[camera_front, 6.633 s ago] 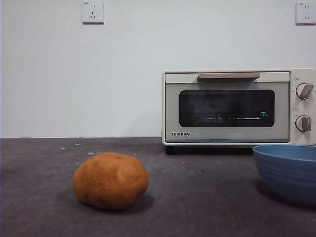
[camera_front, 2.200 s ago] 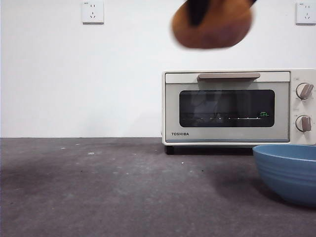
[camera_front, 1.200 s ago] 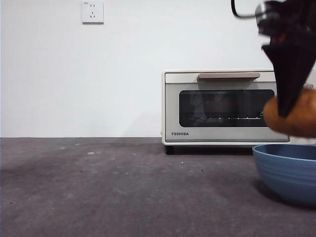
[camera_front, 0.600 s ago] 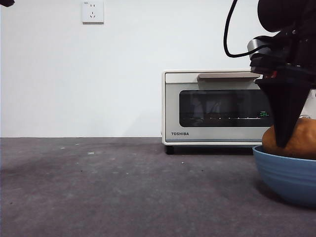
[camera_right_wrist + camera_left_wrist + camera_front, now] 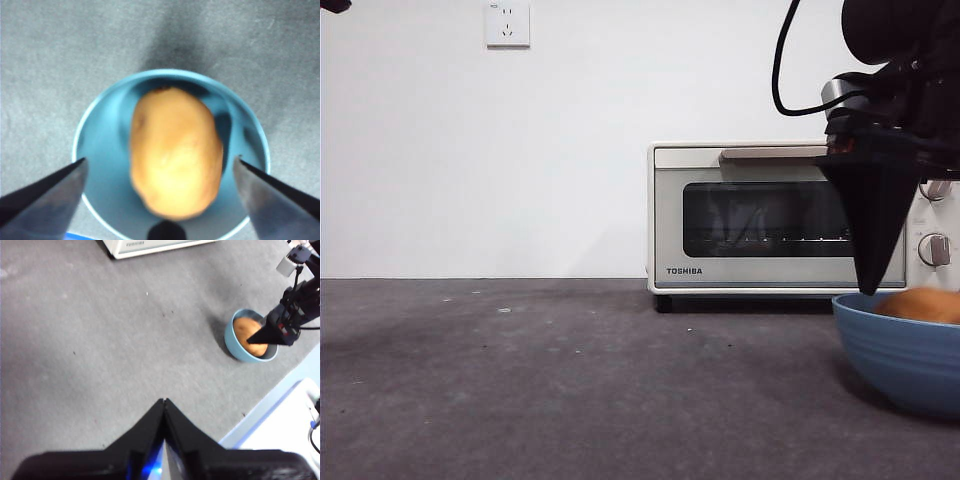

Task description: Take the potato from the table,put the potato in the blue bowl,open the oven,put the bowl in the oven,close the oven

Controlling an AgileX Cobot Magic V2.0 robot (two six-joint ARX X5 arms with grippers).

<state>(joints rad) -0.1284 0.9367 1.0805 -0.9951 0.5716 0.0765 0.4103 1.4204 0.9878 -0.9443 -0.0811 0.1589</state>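
Observation:
My gripper will carry the bowl (image 5: 908, 358) by its rim, and the bowl will tilt but keep the potato in, because the blue bowl's walls rise around the potato.
The orange-brown potato (image 5: 175, 150) lies loose inside the blue bowl (image 5: 105, 145), which stands on the dark grey table (image 5: 570, 380) at the right. My right gripper (image 5: 160, 160) hangs just above the bowl, open, its jaws spread wide on either side of the potato without touching it. In the front view one of its dark fingers (image 5: 875, 240) points down at the bowl (image 5: 900, 355), and only the potato's top (image 5: 925, 304) shows over the rim. The cream Toshiba oven (image 5: 780, 215) stands behind, door closed. My left gripper (image 5: 164, 401) is shut, high over the bare table, holding nothing.
The oven's beige handle (image 5: 780, 154) and two knobs (image 5: 934, 249) face the front. A white wall with a socket (image 5: 508, 24) runs behind the table. A pale table edge (image 5: 280, 405) lies close beside the bowl (image 5: 235, 342) in the left wrist view.
The right gripper brought the potato down from the air into the bowl and opened. The potato has dropped lower inside the bowl and the jaws have spread away from it.

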